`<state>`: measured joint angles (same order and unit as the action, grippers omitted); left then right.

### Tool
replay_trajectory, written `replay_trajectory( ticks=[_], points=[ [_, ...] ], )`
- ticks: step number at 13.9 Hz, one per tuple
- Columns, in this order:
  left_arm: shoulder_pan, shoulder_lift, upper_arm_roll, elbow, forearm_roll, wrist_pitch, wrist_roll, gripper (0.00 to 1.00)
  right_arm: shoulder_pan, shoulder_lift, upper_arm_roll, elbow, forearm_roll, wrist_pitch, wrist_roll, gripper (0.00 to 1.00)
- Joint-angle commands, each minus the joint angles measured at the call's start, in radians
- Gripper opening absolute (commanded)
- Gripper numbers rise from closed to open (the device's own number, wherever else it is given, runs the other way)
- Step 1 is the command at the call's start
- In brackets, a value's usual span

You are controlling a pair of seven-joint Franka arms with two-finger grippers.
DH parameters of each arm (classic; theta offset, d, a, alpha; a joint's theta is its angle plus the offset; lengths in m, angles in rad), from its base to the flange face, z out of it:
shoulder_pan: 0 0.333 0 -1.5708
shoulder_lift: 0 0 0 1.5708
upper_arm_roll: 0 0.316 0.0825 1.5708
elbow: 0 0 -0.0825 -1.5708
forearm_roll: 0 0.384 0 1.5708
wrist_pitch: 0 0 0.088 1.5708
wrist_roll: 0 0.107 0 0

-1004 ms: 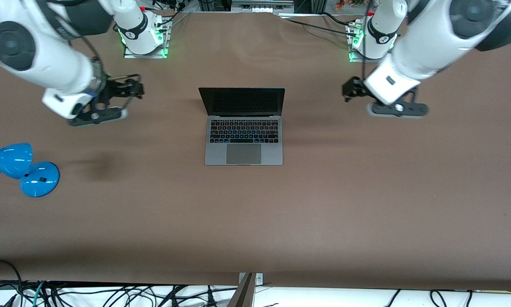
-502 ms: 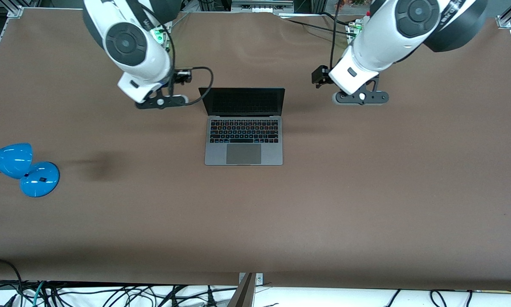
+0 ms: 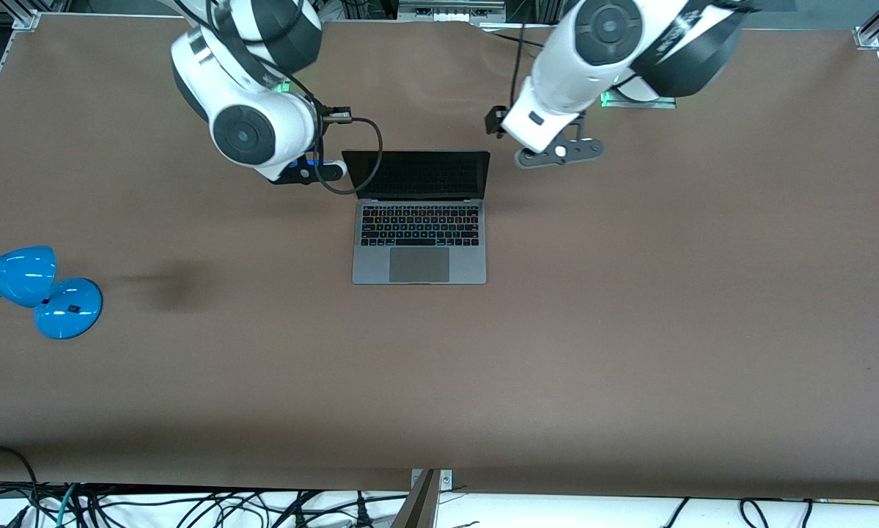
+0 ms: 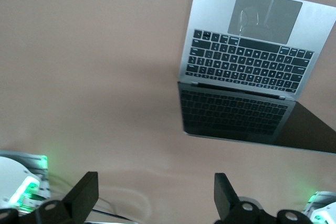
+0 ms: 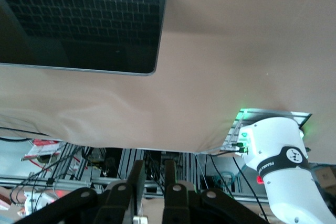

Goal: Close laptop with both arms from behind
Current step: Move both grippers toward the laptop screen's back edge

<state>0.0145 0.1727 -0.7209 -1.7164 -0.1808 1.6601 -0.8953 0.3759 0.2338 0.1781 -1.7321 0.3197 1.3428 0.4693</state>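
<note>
My left gripper's fingers are wide open behind the laptop, so they should close and touch the screen's top corner before both arms push the screen down.
The grey laptop stands open in the middle of the table, its dark screen upright and its keyboard and trackpad toward the front camera. It also shows in the left wrist view and the right wrist view. My left gripper is open and empty, and its hand hangs over the table beside the screen's edge toward the left arm's end. My right gripper is partly open and empty, and its hand hangs beside the screen's other edge. Neither touches the laptop.
A blue desk lamp lies near the table's edge at the right arm's end. The arms' green-lit bases stand along the table's edge farthest from the front camera. Cables hang below the near edge.
Both arms have swung inward from the table's ends toward the laptop's screen, the right hand now close beside one screen edge and the left hand near the other. The laptop has not moved.
</note>
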Motion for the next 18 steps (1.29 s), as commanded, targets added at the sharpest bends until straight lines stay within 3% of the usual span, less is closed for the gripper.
replay_trajectory(
  ticks=[1,3,6,7,10,18],
  points=[
    [0.005,0.051,-0.049,-0.023,-0.023,0.072,-0.104,0.9,0.037,0.036,-0.002,-0.021,0.021,-0.007,0.012,0.2],
    [-0.011,0.089,-0.058,-0.023,-0.023,0.098,-0.137,0.69,0.049,0.062,-0.002,-0.024,0.021,0.001,0.012,0.2],
    [-0.019,0.12,-0.058,-0.029,-0.02,0.118,-0.137,0.1,0.064,0.081,-0.002,-0.026,0.048,0.031,0.015,0.16],
    [-0.022,0.134,-0.058,-0.029,-0.02,0.119,-0.137,0.0,0.064,0.084,-0.002,-0.027,0.048,0.053,0.015,0.14],
    [-0.024,0.174,-0.058,-0.029,-0.022,0.147,-0.139,0.0,0.067,0.101,-0.003,-0.038,0.047,0.11,0.015,0.04],
    [-0.056,0.206,-0.058,-0.091,-0.023,0.207,-0.171,0.0,0.069,0.145,-0.005,-0.038,0.041,0.243,0.006,0.04]
  ],
)
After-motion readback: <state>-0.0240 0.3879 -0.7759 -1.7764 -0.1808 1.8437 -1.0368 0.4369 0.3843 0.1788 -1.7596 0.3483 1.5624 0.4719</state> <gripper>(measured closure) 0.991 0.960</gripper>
